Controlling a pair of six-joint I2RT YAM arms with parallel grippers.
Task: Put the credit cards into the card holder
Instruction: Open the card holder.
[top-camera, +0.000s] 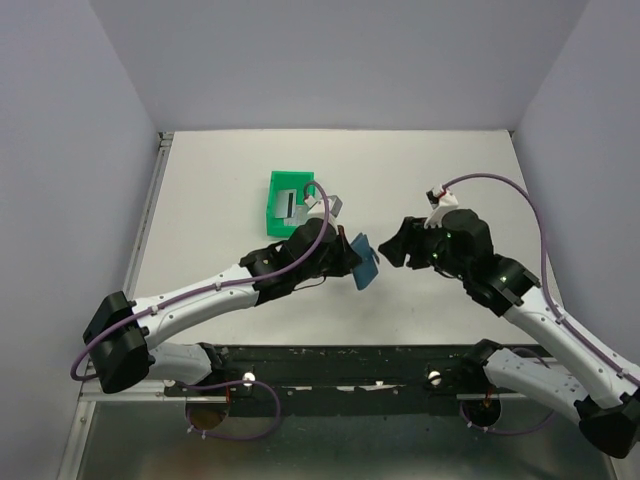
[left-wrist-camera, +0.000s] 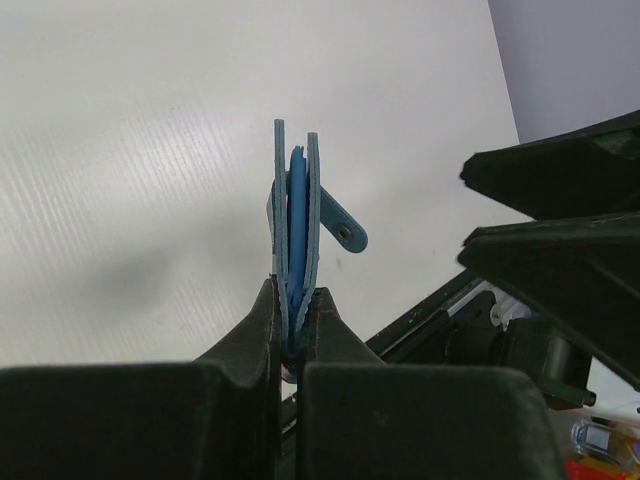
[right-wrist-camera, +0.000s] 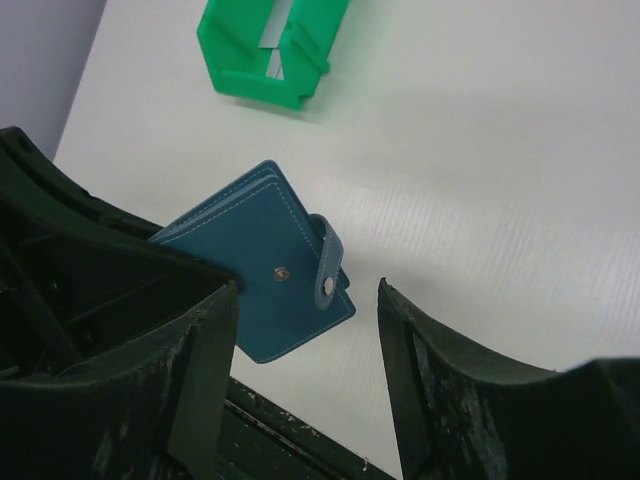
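Observation:
My left gripper is holding the card holder, and the green bin is farther back. I should put the card holder down and pull the bin closer.
My left gripper is shut on the blue card holder and holds it above the table. In the left wrist view the card holder stands edge-on between the fingers, its strap hanging unsnapped to the right. My right gripper is open and empty, just right of the card holder. In the right wrist view the card holder lies between the open fingers, nearer the left one, stud and strap showing. Silvery credit cards lie flat in the green bin; they also show in the right wrist view.
A green plastic bin stands behind the left gripper, seen also in the right wrist view. Grey walls enclose the white table.

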